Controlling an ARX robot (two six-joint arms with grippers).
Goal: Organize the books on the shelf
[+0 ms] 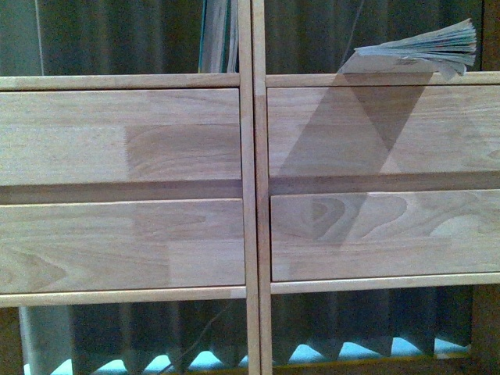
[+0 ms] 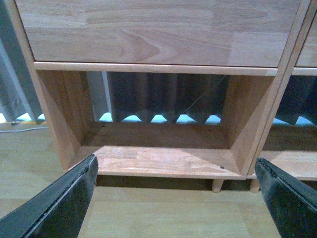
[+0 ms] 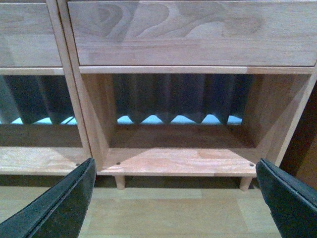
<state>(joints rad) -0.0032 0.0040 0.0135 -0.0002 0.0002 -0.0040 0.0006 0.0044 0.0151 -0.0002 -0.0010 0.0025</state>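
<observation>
The thin floppy paperback (image 1: pixel 406 56) will bunch and bow when the robot's right gripper lifts it, because its loose pages (image 1: pixel 461 44) spread apart at the paperback's loose end.
The light wood shelf (image 1: pixel 250 195) fills the front view, with four plain panels across its middle. In the upper right compartment a thin floppy paperback (image 1: pixel 426 51) lies flat, its pages fanned toward the right. In the upper left compartment a teal-edged book (image 1: pixel 219 35) stands upright against the centre divider, with a pale one beside it. Neither arm shows in the front view. My left gripper (image 2: pixel 176 171) is open and empty, facing the lower left compartment (image 2: pixel 158 148). My right gripper (image 3: pixel 176 168) is open and empty, facing the lower right compartment (image 3: pixel 183 153).
A dark pleated curtain (image 1: pixel 141 35) hangs behind the backless compartments. Short peg legs (image 3: pixel 119 182) hold the shelf above a pale wood floor (image 2: pixel 168 213). A white cable (image 2: pixel 20 130) lies on the floor beside the shelf's left side.
</observation>
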